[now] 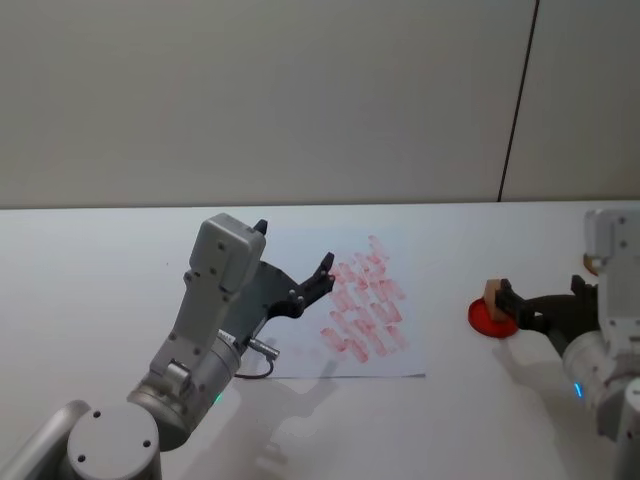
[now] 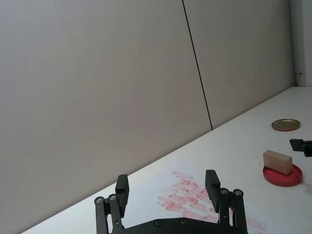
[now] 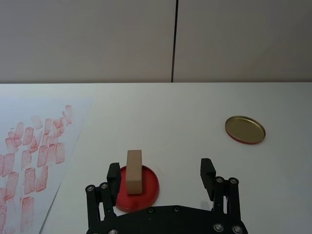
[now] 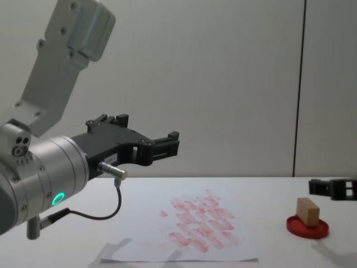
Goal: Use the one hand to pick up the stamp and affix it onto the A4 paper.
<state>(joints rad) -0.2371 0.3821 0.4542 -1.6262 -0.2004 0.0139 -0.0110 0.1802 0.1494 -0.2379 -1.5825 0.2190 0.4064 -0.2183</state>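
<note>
The stamp (image 4: 308, 211) is tall and stands on a narrow base (image 4: 309, 223), so it should fall over onto its wide side when I bring it back to the ink pad.
The stamp (image 1: 492, 293), a small light-brown wooden block, stands on a round red ink pad (image 1: 484, 320) at the table's right. My right gripper (image 1: 540, 292) is open above the stamp's height. In the right wrist view the stamp (image 3: 134, 171) lies between the right gripper's (image 3: 161, 173) fingers, close to one fingertip (image 3: 114, 174), and nothing clasps it. The A4 paper (image 1: 400, 355), white with rows of red prints, lies mid-table. My left gripper (image 1: 294, 246) hovers open above the paper's left part, holding nothing, a cable dangling beneath it. From the chest, the stamp (image 4: 307, 211) sits just below the right gripper (image 4: 332, 188).
A gold round lid (image 3: 244, 129) lies flat on the table beyond the ink pad (image 3: 148, 187), away from the paper (image 3: 34, 146). The grey wall stands behind the table's far edge. My left arm's body (image 4: 50, 167) bulks large over the near left.
</note>
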